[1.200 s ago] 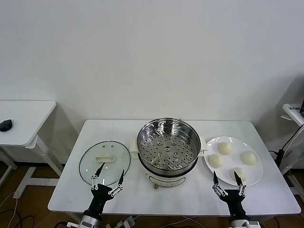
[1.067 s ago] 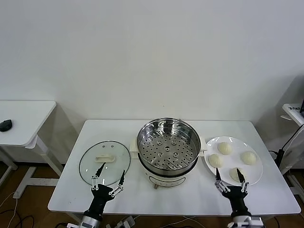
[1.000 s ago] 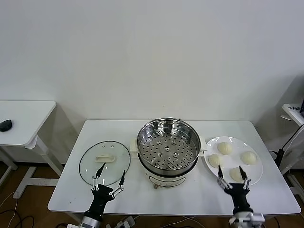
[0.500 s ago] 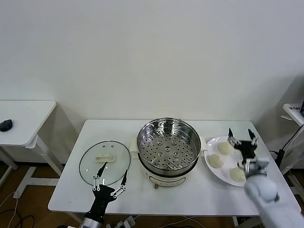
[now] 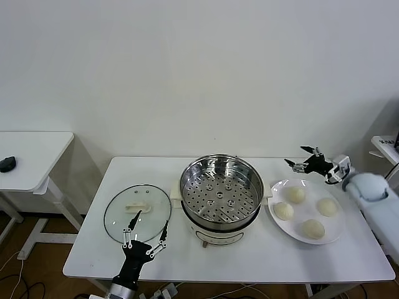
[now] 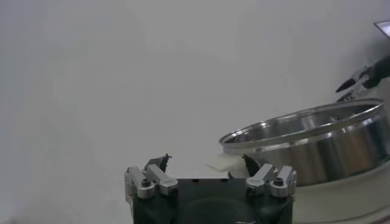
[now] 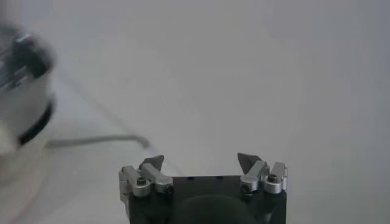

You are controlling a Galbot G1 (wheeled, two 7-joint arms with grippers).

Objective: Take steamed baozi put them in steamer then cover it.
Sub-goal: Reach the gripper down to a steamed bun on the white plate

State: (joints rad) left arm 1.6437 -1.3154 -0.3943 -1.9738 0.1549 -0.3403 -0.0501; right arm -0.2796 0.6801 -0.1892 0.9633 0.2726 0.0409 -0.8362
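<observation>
I expect the far baozi (image 5: 296,194) to come free by itself right away when I lift it, because clear gaps (image 5: 305,211) separate the baozi on the smooth white plate.
The steamer (image 5: 221,190), a shiny steel pot with a perforated tray, stands at the table's middle and holds nothing. Four cream-white baozi (image 5: 295,194) (image 5: 326,207) (image 5: 283,210) (image 5: 313,228) lie on a white plate (image 5: 305,212) to its right. The glass cover (image 5: 137,212) lies flat to its left. My right gripper (image 5: 293,154) is open and empty, raised above the far side of the plate and pointing toward the steamer. My left gripper (image 5: 149,222) is open and empty over the cover's front rim. The left wrist view shows the steamer (image 6: 317,143).
The white table (image 5: 249,255) has bare room along its front edge. A small side table with a dark mouse (image 5: 7,164) stands at the far left. Another table's corner (image 5: 383,146) shows at the far right. A white wall is behind.
My right arm has swung up from the table's front edge, over the plate, to its far side, and now points toward the steamer. The left gripper has barely moved.
</observation>
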